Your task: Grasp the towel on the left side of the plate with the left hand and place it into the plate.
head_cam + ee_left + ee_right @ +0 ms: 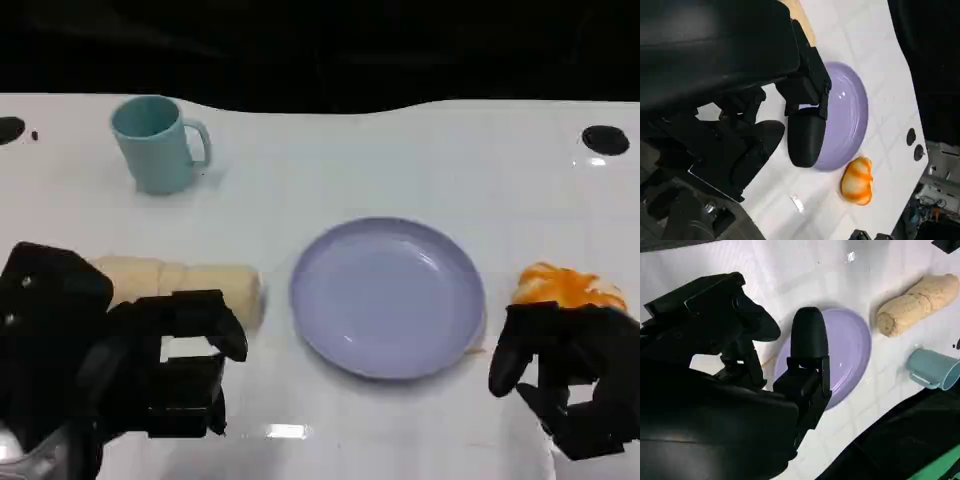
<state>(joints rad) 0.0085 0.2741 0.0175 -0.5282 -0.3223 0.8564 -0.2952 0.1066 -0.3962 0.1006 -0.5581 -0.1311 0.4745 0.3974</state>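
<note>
The rolled beige towel (pixel 222 285) is wrapped tightly with a crease (pixel 173 277) around its middle, so I expect it to stay rolled up when I pick it up.
A rolled beige towel (pixel 195 286) lies on the white table just left of the lavender plate (pixel 388 296); the right wrist view shows the towel (pixel 917 302) beyond the plate (pixel 852 347). My left hand (pixel 165 365) hovers at the towel's near side, fingers apart and holding nothing, its upper fingers overlapping the towel's front edge. My right hand (pixel 565 375) rests at the lower right, fingers loosely spread, with nothing in it. The left wrist view shows the plate (pixel 850 112) past my left hand's fingers (pixel 805 135).
A teal mug (pixel 155 143) stands at the back left. An orange-and-white crumpled object (pixel 565 287) lies right of the plate, just behind my right hand, also in the left wrist view (pixel 858 181). Black holes mark the table's far corners.
</note>
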